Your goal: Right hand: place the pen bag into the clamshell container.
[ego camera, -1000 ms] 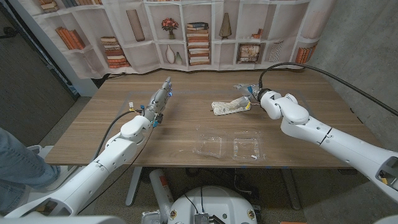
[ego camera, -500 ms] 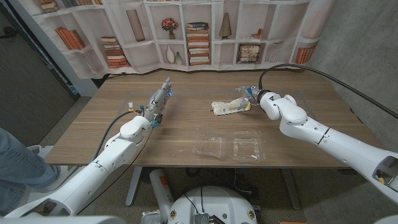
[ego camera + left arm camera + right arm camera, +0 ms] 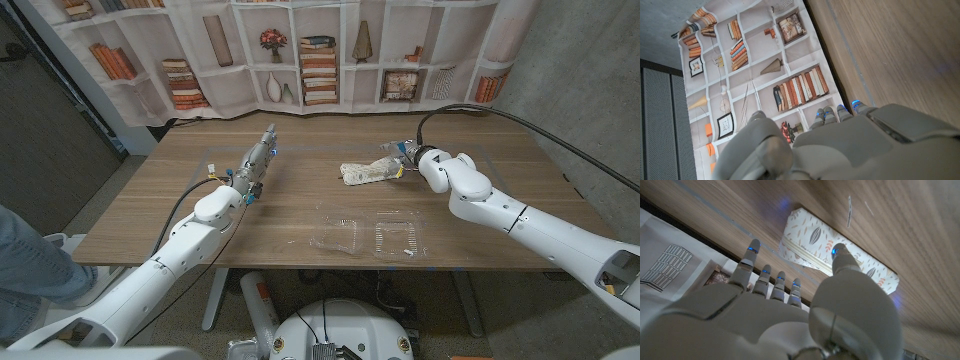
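Observation:
The pen bag (image 3: pixel 369 172) will buckle inward around the robot's thumb when the robot lifts it, because the cloth side (image 3: pixel 815 234) lies flat beside the zip.
The pen bag (image 3: pixel 367 172) is a cream pouch with a leaf print and a zip, lying flat on the wooden table past the middle. My right hand (image 3: pixel 397 155) hovers just to its right end, fingers spread and holding nothing. In the right wrist view the pen bag (image 3: pixel 827 255) lies just beyond the fingertips (image 3: pixel 752 248), with the thumb over it. The clear clamshell container (image 3: pixel 368 234) lies open near the front edge, nearer me than the bag. My left hand (image 3: pixel 258 162) stands over the left part of the table, fingers extended and empty.
A curtain printed with bookshelves (image 3: pixel 300 60) hangs behind the table's far edge. A person's leg in jeans (image 3: pixel 30 265) shows at the left edge of the head view. Bare wood (image 3: pixel 300 195) lies between the two hands.
My right hand has edged slightly toward the pen bag's right end. The left arm, bag and container have not moved.

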